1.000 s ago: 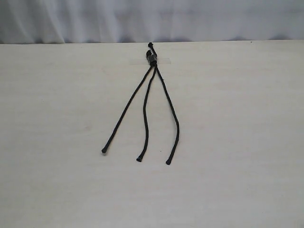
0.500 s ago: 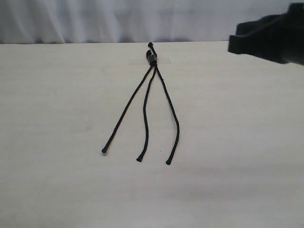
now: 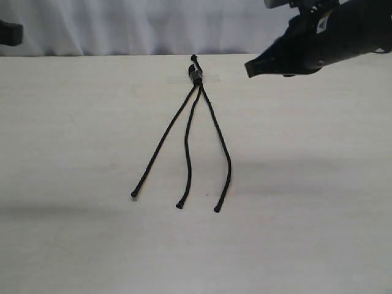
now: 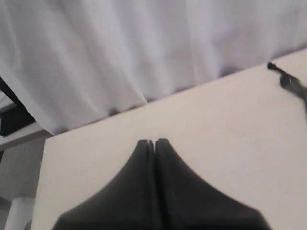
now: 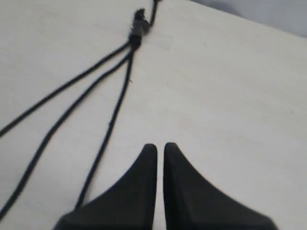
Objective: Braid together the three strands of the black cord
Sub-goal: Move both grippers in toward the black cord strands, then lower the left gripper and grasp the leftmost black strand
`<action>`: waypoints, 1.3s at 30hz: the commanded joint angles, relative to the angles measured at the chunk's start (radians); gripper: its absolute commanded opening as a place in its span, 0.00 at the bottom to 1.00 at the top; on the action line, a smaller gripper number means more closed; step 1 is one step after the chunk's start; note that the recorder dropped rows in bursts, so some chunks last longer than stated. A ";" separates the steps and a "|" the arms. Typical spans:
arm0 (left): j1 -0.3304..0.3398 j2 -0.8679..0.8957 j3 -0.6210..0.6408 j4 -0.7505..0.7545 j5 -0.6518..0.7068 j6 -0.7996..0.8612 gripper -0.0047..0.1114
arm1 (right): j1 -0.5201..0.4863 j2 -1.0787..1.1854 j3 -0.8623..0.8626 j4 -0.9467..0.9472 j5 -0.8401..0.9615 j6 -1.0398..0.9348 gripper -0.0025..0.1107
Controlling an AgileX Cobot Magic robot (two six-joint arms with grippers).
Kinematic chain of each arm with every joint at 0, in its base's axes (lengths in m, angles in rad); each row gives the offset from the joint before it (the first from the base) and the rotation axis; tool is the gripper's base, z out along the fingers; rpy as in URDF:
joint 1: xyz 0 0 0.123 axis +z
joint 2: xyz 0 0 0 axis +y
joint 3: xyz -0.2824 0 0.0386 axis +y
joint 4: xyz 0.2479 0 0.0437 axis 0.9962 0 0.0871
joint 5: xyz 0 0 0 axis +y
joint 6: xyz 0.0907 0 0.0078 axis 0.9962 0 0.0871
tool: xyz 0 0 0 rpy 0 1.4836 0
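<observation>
The cord's knotted end (image 3: pixel 196 77) is held down by clear tape, so the middle strand (image 3: pixel 188 153) will swing around the anchored knot when I carry it across its neighbour.
The black cord lies on the pale table (image 3: pixel 306 184), its knotted end (image 3: pixel 196 75) held under clear tape near the far edge. The three strands fan toward me, unbraided: left strand (image 3: pixel 162 142), middle strand (image 3: pixel 187 147), right strand (image 3: pixel 222 144), each ending in a small knob. My right gripper (image 3: pixel 250 68) hovers above the table, right of the knot, touching nothing. In the right wrist view it (image 5: pixel 159 146) is shut and empty, with the knot (image 5: pixel 138 28) and strands (image 5: pixel 108 129) ahead. My left gripper (image 4: pixel 152 142) is shut and empty, far from the knot (image 4: pixel 288 82).
A white curtain (image 3: pixel 153 27) hangs behind the table's far edge. A dark part of the left arm (image 3: pixel 9 32) shows at the upper left edge of the exterior view. The right arm casts a shadow band across the table.
The right arm has come in from the upper right and moved left toward the knotted end. The left arm has appeared at the left edge. The cord has not moved.
</observation>
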 commanded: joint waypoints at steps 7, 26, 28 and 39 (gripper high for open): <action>-0.177 0.375 -0.245 -0.472 0.172 0.385 0.04 | -0.135 0.127 -0.082 0.123 0.191 -0.092 0.06; -0.325 0.810 -0.422 -0.896 0.118 0.729 0.49 | -0.131 0.249 -0.125 0.223 0.180 -0.193 0.06; -0.346 0.838 -0.422 -0.896 0.088 0.729 0.50 | -0.131 0.249 -0.125 0.221 0.180 -0.193 0.06; -0.396 0.958 -0.460 -0.928 0.103 0.724 0.49 | -0.131 0.249 -0.125 0.221 0.164 -0.193 0.06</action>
